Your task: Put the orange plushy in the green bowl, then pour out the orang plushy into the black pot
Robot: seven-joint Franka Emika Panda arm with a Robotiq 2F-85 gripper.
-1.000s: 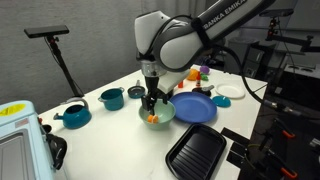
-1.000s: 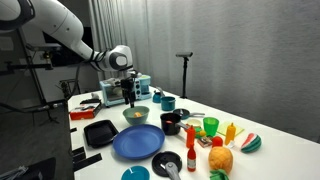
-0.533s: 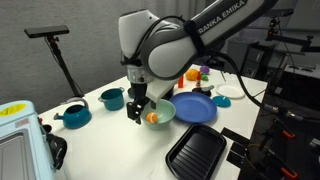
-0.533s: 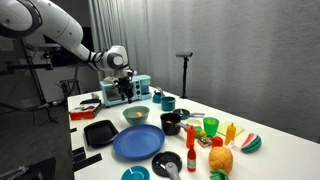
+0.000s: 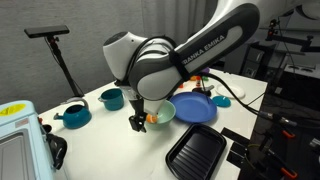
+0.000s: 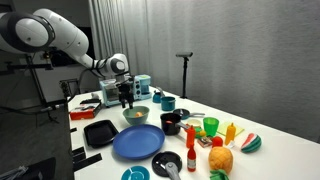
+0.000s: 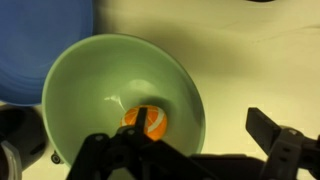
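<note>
My open fingers are on both sides of the green bowl's rim point(image 7: 203, 125), and the orange plushy is resting in the bowl. My gripper should keep going and close firmly on that rim point(image 7: 204, 138).
The orange plushy point(image 7: 146, 121) lies at the bottom of the green bowl point(image 7: 95, 85); it also shows in an exterior view point(image 5: 152, 118). The bowl stands on the table in both exterior views point(image 5: 167, 111) point(image 6: 136, 115). My gripper point(image 7: 196, 115) is open and empty, low at the bowl's near side, with one finger over the inside and the other outside the rim. It also shows in both exterior views point(image 5: 138, 122) point(image 6: 126, 102). The black pot point(image 6: 172, 123) stands beside the bowl and the blue plate; a dark edge of it shows in the wrist view point(image 7: 18, 130).
A blue plate point(image 5: 195, 109) point(image 6: 137, 143) lies next to the bowl. Teal pots point(image 5: 111, 98) and a small black pan stand behind it. A black tray point(image 5: 195, 152) lies near the table edge. Colourful toy foods point(image 6: 222, 140) and bottles crowd one end.
The gripper has moved from above the bowl's middle to its side and come down to the rim. The plushy stays in the bowl.
</note>
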